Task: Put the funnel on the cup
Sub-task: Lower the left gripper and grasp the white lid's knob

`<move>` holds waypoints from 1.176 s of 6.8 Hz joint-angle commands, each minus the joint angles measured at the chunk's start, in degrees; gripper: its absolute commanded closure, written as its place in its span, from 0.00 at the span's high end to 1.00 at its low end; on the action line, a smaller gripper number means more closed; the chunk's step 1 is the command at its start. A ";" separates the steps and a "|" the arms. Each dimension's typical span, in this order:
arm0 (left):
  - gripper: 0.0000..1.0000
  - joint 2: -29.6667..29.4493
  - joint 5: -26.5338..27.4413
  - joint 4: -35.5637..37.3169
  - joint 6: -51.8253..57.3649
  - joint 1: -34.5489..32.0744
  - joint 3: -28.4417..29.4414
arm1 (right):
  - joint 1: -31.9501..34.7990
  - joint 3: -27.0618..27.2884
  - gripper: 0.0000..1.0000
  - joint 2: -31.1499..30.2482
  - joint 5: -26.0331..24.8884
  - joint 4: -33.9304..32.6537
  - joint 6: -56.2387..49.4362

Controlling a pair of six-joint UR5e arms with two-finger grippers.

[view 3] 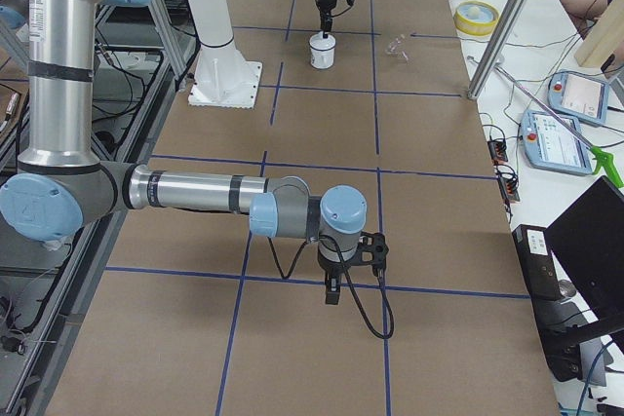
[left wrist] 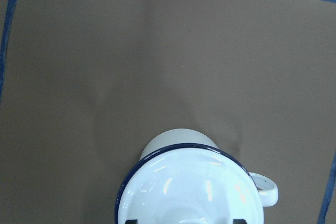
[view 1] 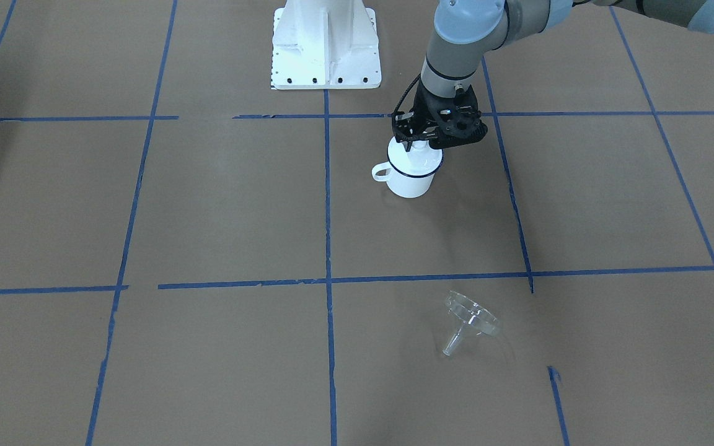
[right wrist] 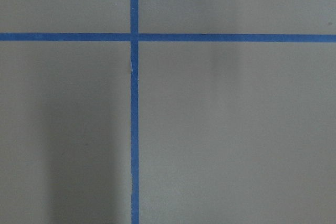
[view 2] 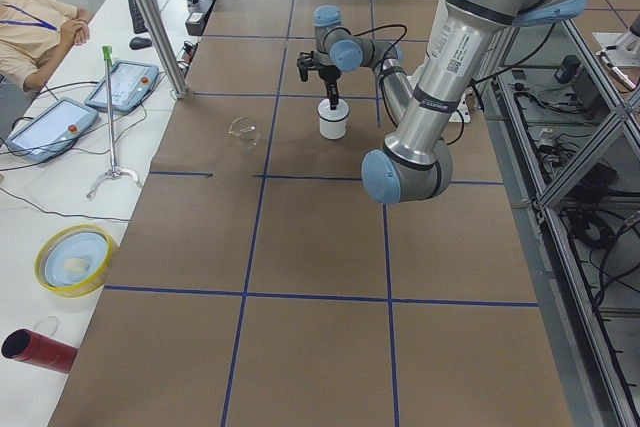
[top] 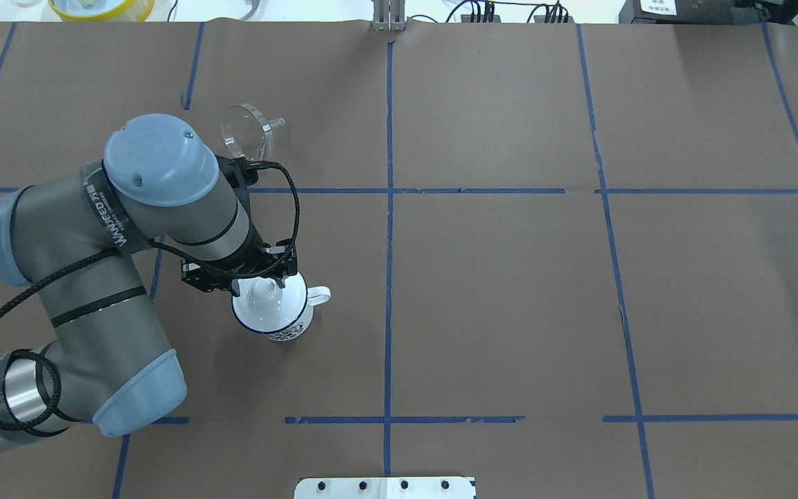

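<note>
I expect the white lid (view 1: 423, 158) to come off at once and leave the cup standing when I lift the lid's knob, because the lid rests inside the dark-blue rim (view 1: 414, 176).
The cup (view 1: 409, 181) is a white enamel mug with a dark-blue rim, standing upright left of the table's middle (top: 285, 326). A white domed lid (top: 267, 306) with a knob sits in its mouth (left wrist: 189, 187). My left gripper (view 1: 420, 146) hangs straight down over the lid (top: 265, 285). Its fingertips (left wrist: 132, 220) stand apart on either side of the knob, open. The clear funnel (view 1: 470, 319) lies on its side on the far part of the table (top: 250, 132), apart from the cup. My right gripper (view 3: 331, 291) hangs over bare table far from both; I cannot tell its state.
The white robot base (view 1: 326, 46) stands near the cup. A yellow bowl (view 2: 75, 259), a red cylinder (view 2: 40, 350), teach pendants (view 2: 125, 85) and an operator (view 2: 35, 27) are beyond the table's far edge. Blue tape lines (top: 388, 208) grid the brown table.
</note>
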 commanded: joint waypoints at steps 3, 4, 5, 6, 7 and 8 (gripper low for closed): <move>0.14 -0.08 -0.13 0.00 -0.24 0.42 -0.26 | 0.00 0.03 1.00 0.00 0.00 0.00 0.00; 0.00 -0.08 -0.04 0.09 -0.41 0.42 -0.70 | 0.00 0.03 1.00 0.00 0.00 0.00 0.00; 0.00 -0.08 -0.04 0.09 -1.20 0.42 -0.88 | 0.00 0.03 1.00 0.00 0.00 0.00 0.00; 0.00 0.00 0.05 0.44 -1.38 -0.19 -1.66 | 0.00 0.03 1.00 0.00 0.00 0.00 0.00; 0.00 -0.08 0.05 4.36 -1.38 -1.41 -5.24 | 0.00 0.03 1.00 0.00 0.00 0.00 0.00; 0.00 -0.08 0.14 7.44 -1.38 -2.38 -8.67 | 0.00 0.03 1.00 0.00 0.00 0.00 0.00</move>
